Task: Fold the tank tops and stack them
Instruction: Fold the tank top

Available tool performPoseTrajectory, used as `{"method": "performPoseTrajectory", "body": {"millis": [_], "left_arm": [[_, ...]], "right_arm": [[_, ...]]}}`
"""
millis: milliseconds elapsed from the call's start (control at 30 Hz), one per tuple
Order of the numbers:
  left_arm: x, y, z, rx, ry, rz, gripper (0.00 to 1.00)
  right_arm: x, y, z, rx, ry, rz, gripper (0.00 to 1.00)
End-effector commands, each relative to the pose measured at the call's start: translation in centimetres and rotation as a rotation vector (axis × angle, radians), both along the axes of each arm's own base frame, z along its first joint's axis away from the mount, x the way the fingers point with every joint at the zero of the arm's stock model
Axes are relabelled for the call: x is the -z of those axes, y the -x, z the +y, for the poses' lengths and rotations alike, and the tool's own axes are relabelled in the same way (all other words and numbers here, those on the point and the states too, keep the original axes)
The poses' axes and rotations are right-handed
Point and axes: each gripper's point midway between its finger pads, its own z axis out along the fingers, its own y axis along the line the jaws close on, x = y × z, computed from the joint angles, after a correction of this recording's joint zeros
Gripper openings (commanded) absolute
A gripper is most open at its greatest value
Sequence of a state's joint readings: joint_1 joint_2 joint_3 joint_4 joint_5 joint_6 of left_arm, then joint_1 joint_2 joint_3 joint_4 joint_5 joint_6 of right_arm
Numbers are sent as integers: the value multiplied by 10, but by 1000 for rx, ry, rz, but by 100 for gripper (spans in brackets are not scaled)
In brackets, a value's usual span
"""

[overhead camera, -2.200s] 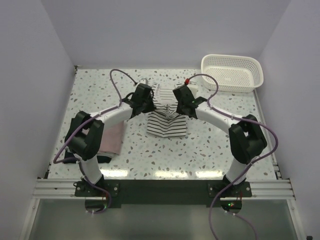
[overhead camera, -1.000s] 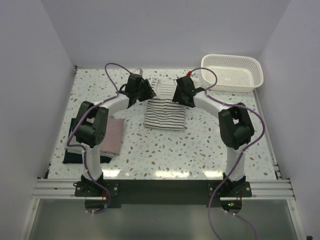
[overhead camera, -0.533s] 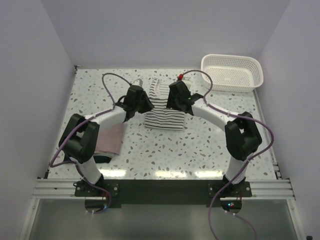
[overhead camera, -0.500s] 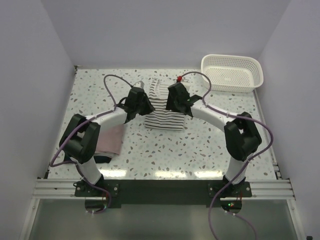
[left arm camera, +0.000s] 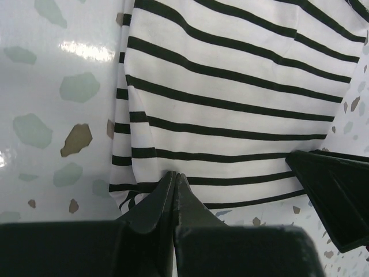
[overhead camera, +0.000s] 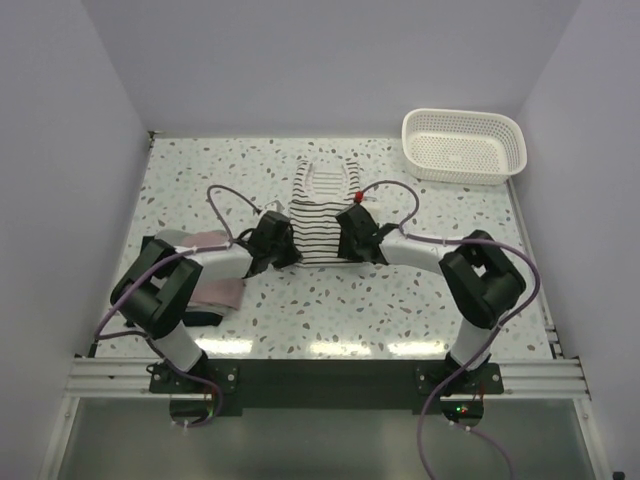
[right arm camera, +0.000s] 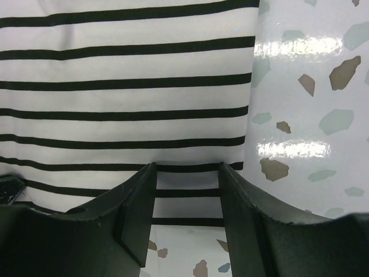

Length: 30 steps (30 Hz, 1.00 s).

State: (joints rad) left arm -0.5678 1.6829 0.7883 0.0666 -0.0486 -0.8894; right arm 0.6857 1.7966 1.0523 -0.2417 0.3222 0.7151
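Note:
The striped top's hem bunches at the hem's corner (left arm camera: 129,198) under my left gripper, so I should pull it flat toward me (overhead camera: 283,312), then pinch the smoothed corner of the hem before folding.
The white tank top with thin black stripes (overhead camera: 322,210) lies flat mid-table, straps at the far end. My left gripper (overhead camera: 283,256) sits at its near left corner, shut, its tips (left arm camera: 174,174) pinching the hem of the striped top (left arm camera: 230,104), where a small crease runs up from the tips. My right gripper (overhead camera: 356,246) is at the near right corner, open, its jaws (right arm camera: 186,168) straddling the striped hem (right arm camera: 127,98). A pink tank top (overhead camera: 224,294) and a dark one (overhead camera: 205,319) lie at the near left, partly under my left arm.
A white lattice basket (overhead camera: 465,146) stands at the far right corner. Grey walls close in the speckled table (overhead camera: 420,300) on the left, far and right sides. The right gripper's dark finger (left arm camera: 340,190) shows at the right of the left wrist view.
Both grippers have come from the far part of the striped top to its near hem. The left jaws are still shut; the right jaws have opened.

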Motion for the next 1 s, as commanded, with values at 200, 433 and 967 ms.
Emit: {"method": "performPoseTrajectory", "body": {"millis": [200, 433, 967], "left_arm": [[23, 73, 19, 6, -38, 101, 1], [34, 143, 31, 65, -55, 177, 1], [-44, 120, 20, 156, -64, -7, 28]], "right_arm": [[24, 84, -6, -69, 9, 114, 49], [18, 165, 16, -180, -26, 143, 49], [-68, 144, -21, -89, -13, -33, 63]]}}
